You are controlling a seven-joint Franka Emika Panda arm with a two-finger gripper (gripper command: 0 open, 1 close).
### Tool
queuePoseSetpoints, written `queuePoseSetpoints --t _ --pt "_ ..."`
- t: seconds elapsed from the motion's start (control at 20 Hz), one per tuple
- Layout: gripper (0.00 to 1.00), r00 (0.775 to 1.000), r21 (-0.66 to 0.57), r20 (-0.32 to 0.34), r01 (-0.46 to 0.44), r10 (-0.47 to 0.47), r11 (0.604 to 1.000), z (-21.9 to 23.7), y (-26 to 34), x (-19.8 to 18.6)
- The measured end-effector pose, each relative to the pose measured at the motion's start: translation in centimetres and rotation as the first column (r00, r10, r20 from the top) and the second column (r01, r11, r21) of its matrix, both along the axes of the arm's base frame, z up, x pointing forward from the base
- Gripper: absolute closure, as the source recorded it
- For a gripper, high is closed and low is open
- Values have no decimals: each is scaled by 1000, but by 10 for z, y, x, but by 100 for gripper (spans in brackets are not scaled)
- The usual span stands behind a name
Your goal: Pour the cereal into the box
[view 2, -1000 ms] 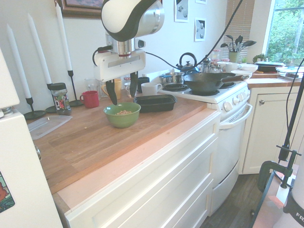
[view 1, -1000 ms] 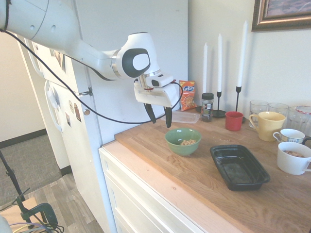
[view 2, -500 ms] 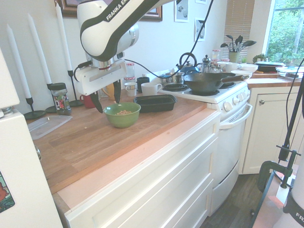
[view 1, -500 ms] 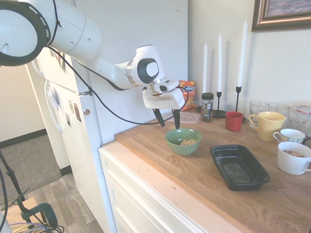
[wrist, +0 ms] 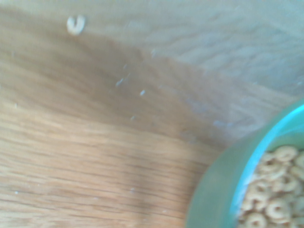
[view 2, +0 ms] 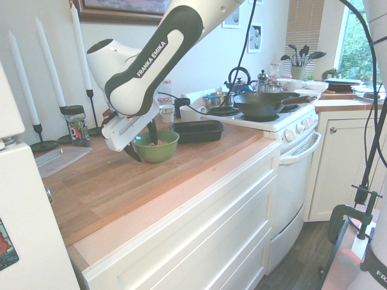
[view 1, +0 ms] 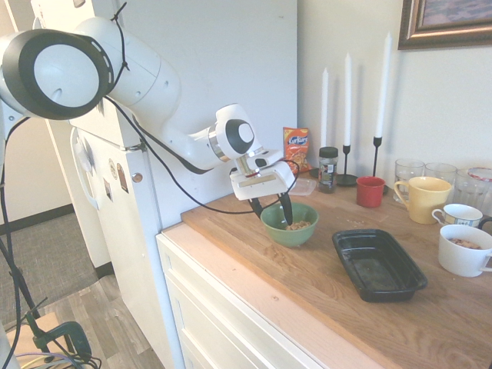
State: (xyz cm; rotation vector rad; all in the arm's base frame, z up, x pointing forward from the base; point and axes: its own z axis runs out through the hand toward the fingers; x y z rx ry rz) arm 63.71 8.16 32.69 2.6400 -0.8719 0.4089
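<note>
The beige rings point(wrist: 276, 192) are loose and apart from each other, so the cereal point(view 2: 158, 144) will fall out and leave the green bowl empty when the robot's gripper pours.
The cereal point(view 1: 298, 225) lies as a small heap in a green bowl point(view 1: 290, 228) on the wooden counter. Close up in the wrist view, the cereal point(wrist: 275, 197) shows as beige rings behind the bowl's rim point(wrist: 219, 190). My gripper point(view 1: 270, 209) is open and tilted, low at the bowl's rim on the fridge side. One finger hangs outside the rim, the other over the inside. From the other side, the gripper point(view 2: 143, 144) straddles the same edge of the bowl point(view 2: 158, 148). The box point(view 1: 378, 264), black and empty, sits beyond the bowl, also visible as the box point(view 2: 196, 130).
Behind the bowl stand a clear flat container point(view 1: 296, 185), a snack bag point(view 1: 296, 148), a spice jar point(view 1: 328, 168), candles point(view 1: 382, 84), a red cup point(view 1: 370, 191), a yellow mug point(view 1: 421, 198) and white mugs point(view 1: 464, 250). One stray cereal ring point(wrist: 75, 23) lies on the wood. A stove point(view 2: 266, 115) adjoins the counter.
The gripper has come down from above the bowl and tilted, so its open fingers now straddle the bowl's rim. The bowl and the box have stayed in place.
</note>
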Motion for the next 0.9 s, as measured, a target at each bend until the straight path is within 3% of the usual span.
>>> queuePoseSetpoints --t 0.9 --pt "100 1000 -21 -10 22 -22 1000 -19 -10 -8"
